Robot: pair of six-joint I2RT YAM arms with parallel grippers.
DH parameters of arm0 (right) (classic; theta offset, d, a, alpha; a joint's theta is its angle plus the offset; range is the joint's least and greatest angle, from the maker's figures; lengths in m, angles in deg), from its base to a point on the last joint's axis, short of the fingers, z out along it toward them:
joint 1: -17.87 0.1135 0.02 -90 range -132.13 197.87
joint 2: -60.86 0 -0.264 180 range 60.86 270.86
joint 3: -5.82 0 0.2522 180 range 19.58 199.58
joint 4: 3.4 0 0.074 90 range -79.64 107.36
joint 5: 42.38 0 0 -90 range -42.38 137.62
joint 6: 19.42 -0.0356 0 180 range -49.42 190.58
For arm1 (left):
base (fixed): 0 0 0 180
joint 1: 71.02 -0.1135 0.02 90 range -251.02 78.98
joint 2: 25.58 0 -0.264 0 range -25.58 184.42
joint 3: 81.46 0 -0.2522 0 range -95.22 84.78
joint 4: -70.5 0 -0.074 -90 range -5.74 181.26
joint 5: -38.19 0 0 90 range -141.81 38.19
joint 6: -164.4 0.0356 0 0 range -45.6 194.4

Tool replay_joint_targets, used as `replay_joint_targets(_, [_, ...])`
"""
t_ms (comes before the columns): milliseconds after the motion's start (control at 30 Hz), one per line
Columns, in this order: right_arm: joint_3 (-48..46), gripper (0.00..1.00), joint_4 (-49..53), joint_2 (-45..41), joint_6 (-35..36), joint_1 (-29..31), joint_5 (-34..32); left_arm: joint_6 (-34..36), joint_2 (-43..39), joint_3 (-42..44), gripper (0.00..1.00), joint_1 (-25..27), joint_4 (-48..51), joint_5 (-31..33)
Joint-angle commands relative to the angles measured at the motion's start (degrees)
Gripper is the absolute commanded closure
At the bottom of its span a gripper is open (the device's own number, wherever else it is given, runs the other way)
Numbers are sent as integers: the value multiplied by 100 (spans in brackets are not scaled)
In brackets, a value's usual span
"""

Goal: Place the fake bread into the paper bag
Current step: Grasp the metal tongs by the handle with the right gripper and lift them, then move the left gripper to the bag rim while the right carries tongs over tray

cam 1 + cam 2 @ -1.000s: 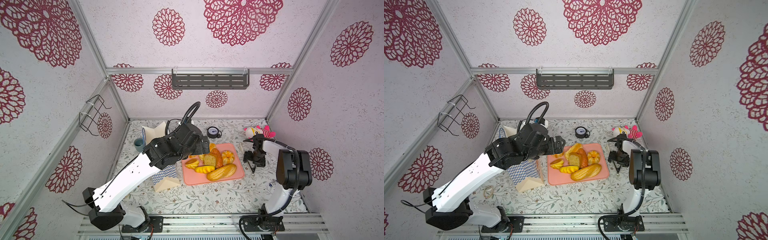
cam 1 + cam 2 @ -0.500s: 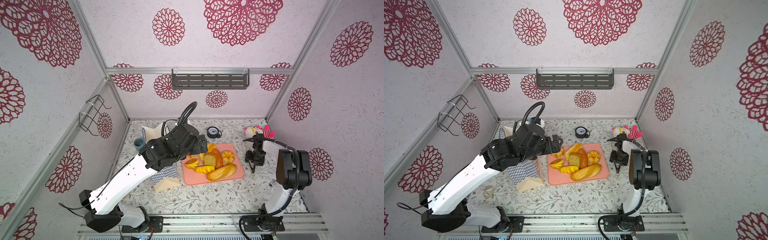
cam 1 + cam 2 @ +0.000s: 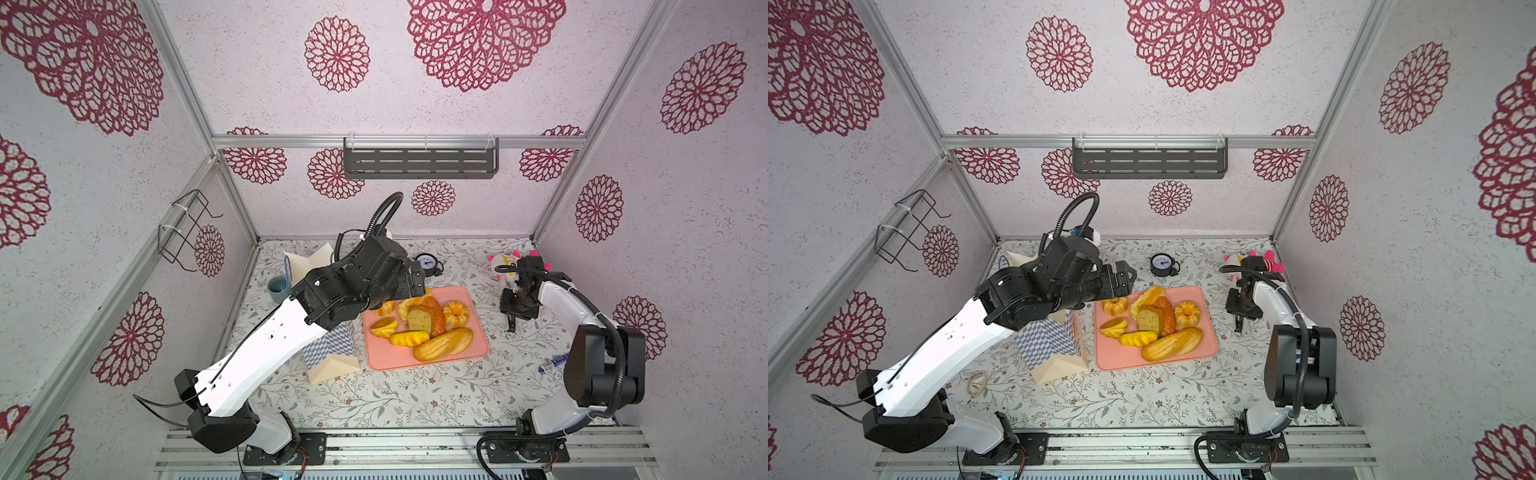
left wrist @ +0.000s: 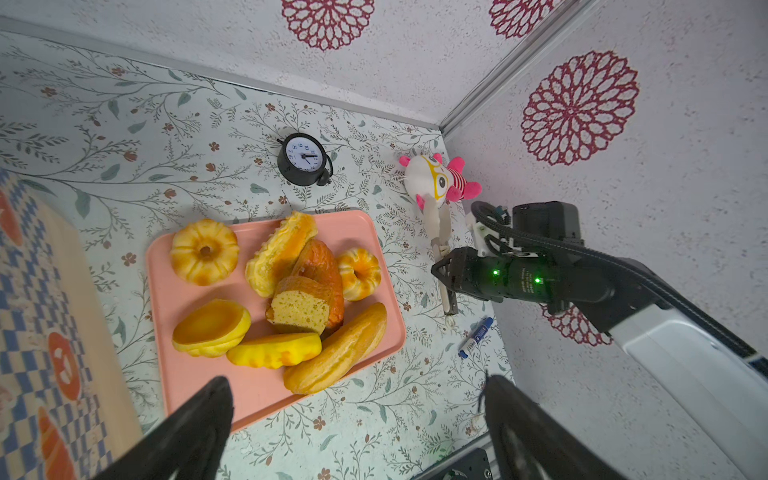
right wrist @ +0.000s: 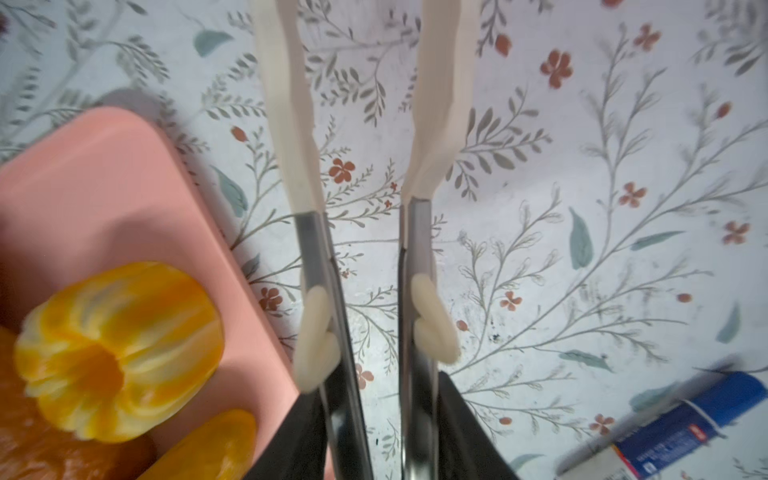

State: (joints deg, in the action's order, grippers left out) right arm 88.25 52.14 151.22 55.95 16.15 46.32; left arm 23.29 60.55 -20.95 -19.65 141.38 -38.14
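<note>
The pink tray is under my empty left gripper, and the tongs must reach there, so my left gripper should move back and hold the paper bag's rim (image 3: 1019,257).
The fake bread (image 3: 419,322) (image 3: 1154,322) (image 4: 282,299) lies as several glossy golden pieces piled on a pink tray (image 3: 478,345) (image 4: 195,395). Left of the tray stands the paper bag (image 3: 330,353) (image 3: 1050,340) (image 4: 37,332), its top mostly hidden under my left arm. Above the tray's far left corner hangs my left gripper (image 3: 1121,278) (image 4: 357,395), open and empty. My right gripper (image 3: 515,305) (image 5: 380,415) is right of the tray, its black fingers pressed on the two arms of metal tongs (image 5: 316,249) (image 4: 440,232) with cream tips. The tongs hold nothing.
A small black clock (image 3: 426,262) stands behind the tray. A pink-and-white plush toy (image 3: 500,264) sits at the back right, and a blue marker (image 3: 555,363) lies by the right arm's base. A blue cup (image 3: 277,286) stands left of the bag, with a rubber band (image 3: 977,382) in front of it.
My right gripper has closed in on the tongs, and their arms have come closer together. My left arm has shifted slightly, its gripper still open.
</note>
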Motion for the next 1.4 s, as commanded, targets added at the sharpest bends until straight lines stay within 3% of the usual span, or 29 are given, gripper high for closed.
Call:
replay_joint_targets(0, [298,64,392,-499,8,-13,40,90,109,-223,3,-225,-280,-359])
replay_joint_targets(133, [628,65,744,-810,37,-13,409,205,300,-502,3,-379,-243,-607])
replay_joint_targets(300, [1044,65,1092,-1074,-79,28,1432,303,568,-826,3,-493,-287,-1066])
replay_joint_targets(467, [1082,65,889,-1305,-913,57,2804,277,917,-952,1,-464,-596,-1668])
replay_joint_targets(733, [1257,64,190,-1571,-2189,157,3473,181,1209,-758,9,-321,-666,-2064])
replay_joint_targets(933, [1040,55,-144,-1767,-2527,338,3615,248,941,-859,8,-317,-417,-1688])
replay_joint_targets(1233, [772,58,65,-1897,-2274,391,3377,372,293,-930,5,-465,197,-913])
replay_joint_targets(1367, [882,58,341,-1852,-2015,497,3212,486,-23,-1224,2,-545,716,-254])
